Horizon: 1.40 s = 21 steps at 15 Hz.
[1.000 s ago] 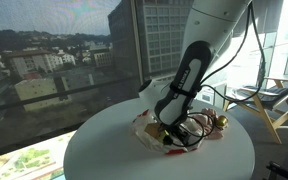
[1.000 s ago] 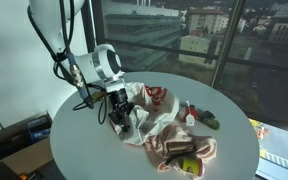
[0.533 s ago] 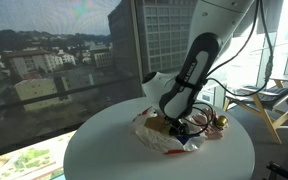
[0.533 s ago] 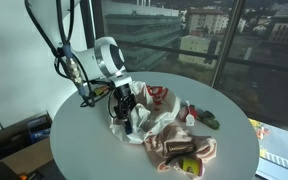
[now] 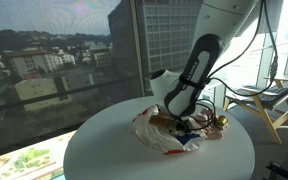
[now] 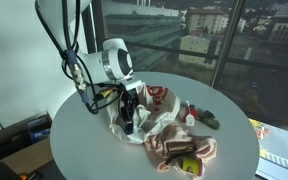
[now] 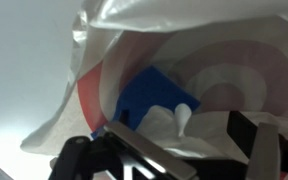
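A loose fold of the white bag (image 7: 181,129) is between my fingers, so my gripper needs to move over onto the blue item (image 7: 151,94) itself before it closes and lifts the item out.
A crumpled white plastic bag (image 5: 152,134) with red rings lies on the round white table (image 5: 104,150); it is also in an exterior view (image 6: 156,122). My gripper (image 5: 185,123) hangs low over the bag's edge (image 6: 128,118). In the wrist view the gripper (image 7: 189,150) is open, its dark fingers (image 7: 134,152) standing wide apart. A loose fold of the white bag (image 7: 174,125) lies between them, with a blue item (image 7: 154,95) inside the bag just beyond. Nothing is gripped.
Beside the bag lie a green item (image 6: 210,121), a small red-capped bottle (image 6: 189,115) and brown snack packets (image 6: 180,150); more small items (image 5: 217,122) sit near the gripper. Cables (image 6: 89,95) trail from the arm. Large windows stand behind the table.
The jaws have spread from nearly shut to wide, letting go of the bag's fold. The arm has shifted a little sideways and upward over the bag.
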{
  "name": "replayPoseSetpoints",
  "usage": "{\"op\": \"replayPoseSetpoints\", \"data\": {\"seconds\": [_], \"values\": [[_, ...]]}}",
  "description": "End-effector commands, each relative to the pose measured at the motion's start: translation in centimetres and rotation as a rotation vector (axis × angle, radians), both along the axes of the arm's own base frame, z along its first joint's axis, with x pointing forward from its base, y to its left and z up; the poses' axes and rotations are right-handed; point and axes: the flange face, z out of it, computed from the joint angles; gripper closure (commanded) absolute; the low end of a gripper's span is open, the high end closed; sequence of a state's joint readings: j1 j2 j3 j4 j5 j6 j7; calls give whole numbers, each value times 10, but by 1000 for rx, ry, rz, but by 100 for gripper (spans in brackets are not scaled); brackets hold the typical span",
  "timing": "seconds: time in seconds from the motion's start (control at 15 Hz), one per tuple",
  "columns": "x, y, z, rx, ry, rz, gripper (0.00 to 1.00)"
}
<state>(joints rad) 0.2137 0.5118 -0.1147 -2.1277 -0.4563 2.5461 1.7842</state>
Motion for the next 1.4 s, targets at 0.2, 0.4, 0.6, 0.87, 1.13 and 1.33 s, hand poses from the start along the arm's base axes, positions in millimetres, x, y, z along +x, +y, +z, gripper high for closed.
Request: {"op": "replayPoseSetpoints", "data": {"seconds": [0.2,0.4,0.6,0.87,1.13,1.33], "values": [[-5,2,-3,112,4,62,0],[-9,-1,-12,120,39,70,0],[-14,-3,-22,112,65,78,0],[-16,-6,-25,98,75,86,0],[-15,-4,-22,91,73,101,42],[-14,-2,-19,88,71,116,66]]}}
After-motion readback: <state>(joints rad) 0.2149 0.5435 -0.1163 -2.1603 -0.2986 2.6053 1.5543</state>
